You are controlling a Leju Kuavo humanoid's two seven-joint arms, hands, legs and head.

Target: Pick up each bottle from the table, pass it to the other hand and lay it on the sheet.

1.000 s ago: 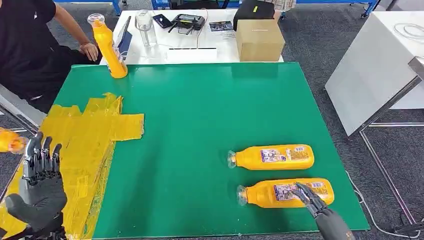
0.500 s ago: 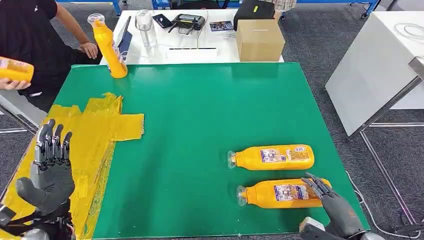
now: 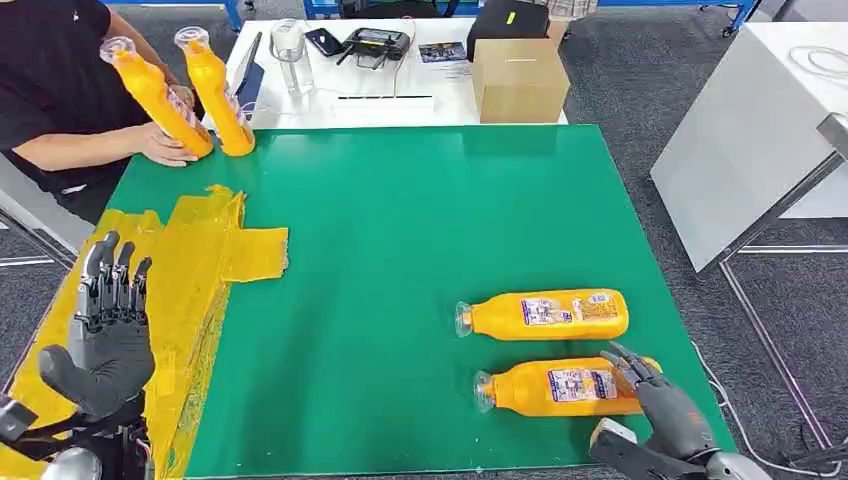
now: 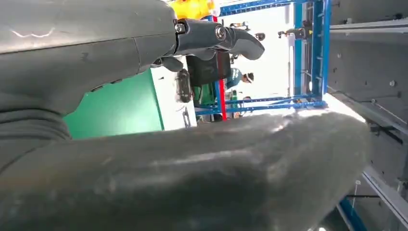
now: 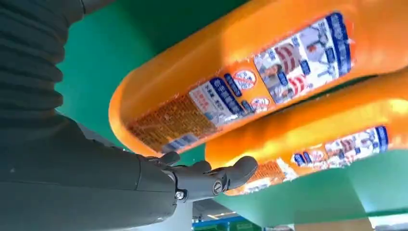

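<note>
I should expect the nearer bottle's front label (image 3: 535,388), which is hidden underneath, to turn into view when I lift the bottle, because the small-print back label (image 5: 172,121) faces up.
Two orange bottles lie on their sides at the right of the green table (image 3: 400,220): a farther bottle (image 3: 545,315) and a nearer bottle (image 3: 560,388). My right hand (image 3: 668,412) is at the nearer bottle's base end, fingers spread and touching it without gripping. In the right wrist view the fingers (image 5: 211,179) lie against the base of one bottle (image 5: 312,139), with the other bottle (image 5: 240,82) beside it. My left hand (image 3: 105,325) hovers over the yellow sheet (image 3: 205,255) at the left, fingers straight and apart, holding nothing; the left wrist view shows this hand (image 4: 96,53) close up.
At the far left corner a person holds a tilted orange bottle (image 3: 158,95) beside an upright one (image 3: 218,92). Behind the green table a white table carries a cardboard box (image 3: 518,78), a clear jug (image 3: 290,45) and devices. Another white table (image 3: 760,120) stands right.
The person has carried an orange bottle to the far left corner, beside the standing one. My left hand rose slightly over the sheet. My right hand slid back to the nearer bottle's base.
</note>
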